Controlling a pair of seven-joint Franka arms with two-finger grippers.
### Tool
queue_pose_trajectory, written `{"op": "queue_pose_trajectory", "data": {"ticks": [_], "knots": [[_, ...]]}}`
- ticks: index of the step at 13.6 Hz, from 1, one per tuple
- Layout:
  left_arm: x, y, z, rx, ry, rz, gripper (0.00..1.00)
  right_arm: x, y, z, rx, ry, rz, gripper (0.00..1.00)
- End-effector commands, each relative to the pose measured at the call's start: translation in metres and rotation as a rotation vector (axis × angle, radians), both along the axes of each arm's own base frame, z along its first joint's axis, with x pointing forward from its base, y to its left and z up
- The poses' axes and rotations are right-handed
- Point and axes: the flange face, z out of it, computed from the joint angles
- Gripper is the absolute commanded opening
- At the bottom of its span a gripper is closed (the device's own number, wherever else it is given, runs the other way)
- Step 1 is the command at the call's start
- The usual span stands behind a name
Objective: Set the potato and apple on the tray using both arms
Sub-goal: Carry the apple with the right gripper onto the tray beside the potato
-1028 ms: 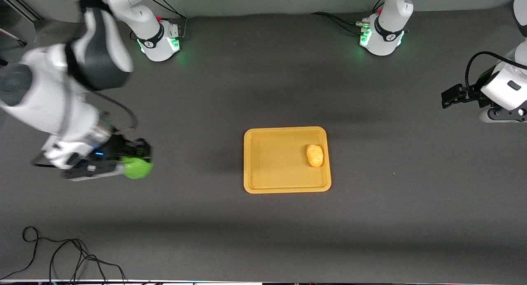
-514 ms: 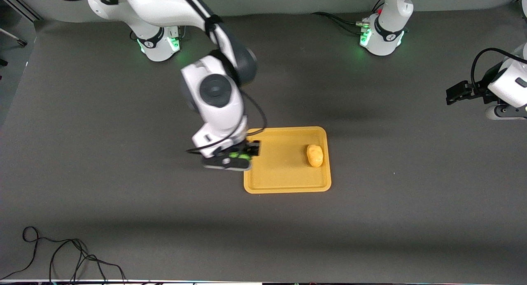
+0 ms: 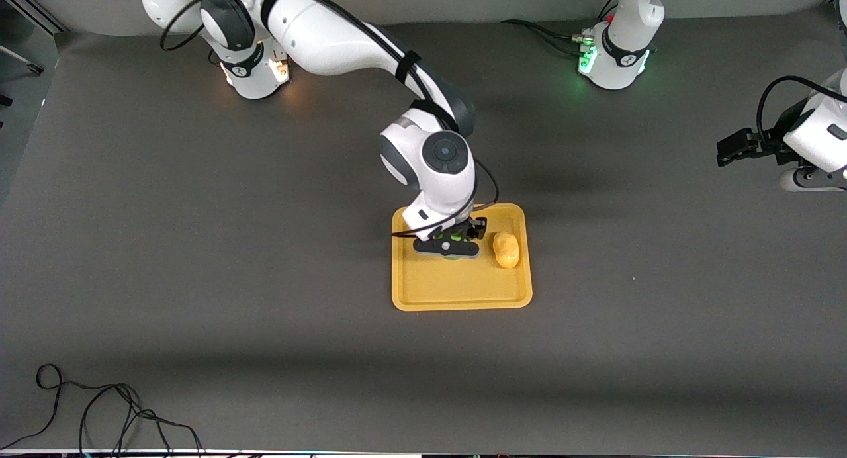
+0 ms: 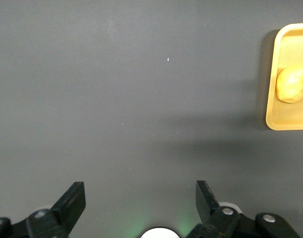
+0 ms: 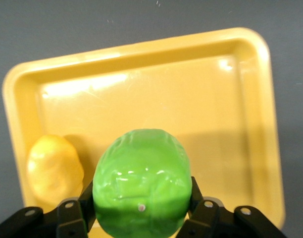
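My right gripper has the green apple (image 5: 142, 181) hanging inside the tray's rim, clear of the potato. I should lower it next until it meets the tray's bottom (image 3: 458, 276), then release.
The yellow-orange tray (image 3: 463, 292) lies mid-table. The potato (image 3: 506, 249) lies in it toward the left arm's end; it also shows in the left wrist view (image 4: 291, 84) and the right wrist view (image 5: 55, 171). My right gripper (image 3: 455, 241) is over the tray beside the potato, shut on the green apple (image 5: 141, 181), which is mostly hidden under the hand in the front view (image 3: 456, 234). The tray also shows under the apple (image 5: 230, 124). My left gripper (image 3: 726, 152) waits open and empty at the left arm's end of the table, over bare mat (image 4: 140, 203).
A black cable (image 3: 99, 405) lies coiled on the mat at the corner nearest the front camera, at the right arm's end. The two arm bases (image 3: 255, 67) stand along the table's top edge.
My right arm has swung from the right arm's end of the table to over the tray, carrying the apple. The left arm has hardly moved.
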Motion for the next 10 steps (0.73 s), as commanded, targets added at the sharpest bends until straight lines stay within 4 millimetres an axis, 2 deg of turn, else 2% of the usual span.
{"op": "queue_pose_trajectory", "data": {"ticks": [1,3,5,6,7,9,10], "knots": [[-0.002,-0.002,0.009,-0.017,-0.003,-0.002,1.0,0.004,0.007,-0.039,-0.004,-0.033,-0.007,0.36],[0.004,-0.005,0.008,-0.053,-0.03,0.002,0.99,0.003,0.006,-0.06,-0.011,-0.03,-0.005,0.36],[0.009,-0.006,0.01,-0.07,-0.079,0.001,1.0,0.002,0.006,-0.065,-0.013,-0.03,-0.003,0.37],[0.011,-0.005,0.009,-0.063,-0.093,0.0,0.99,0.002,0.007,-0.065,-0.009,-0.034,-0.005,0.5],[0.012,-0.005,0.008,-0.063,-0.101,0.0,0.99,0.003,0.005,-0.065,-0.01,-0.033,-0.005,0.99],[0.013,-0.004,0.007,-0.061,-0.104,0.0,0.99,0.003,0.005,-0.062,-0.015,-0.036,-0.003,1.0],[0.014,-0.003,0.007,-0.06,-0.107,0.002,0.99,0.005,0.004,-0.053,-0.016,-0.039,-0.005,1.0]]}}
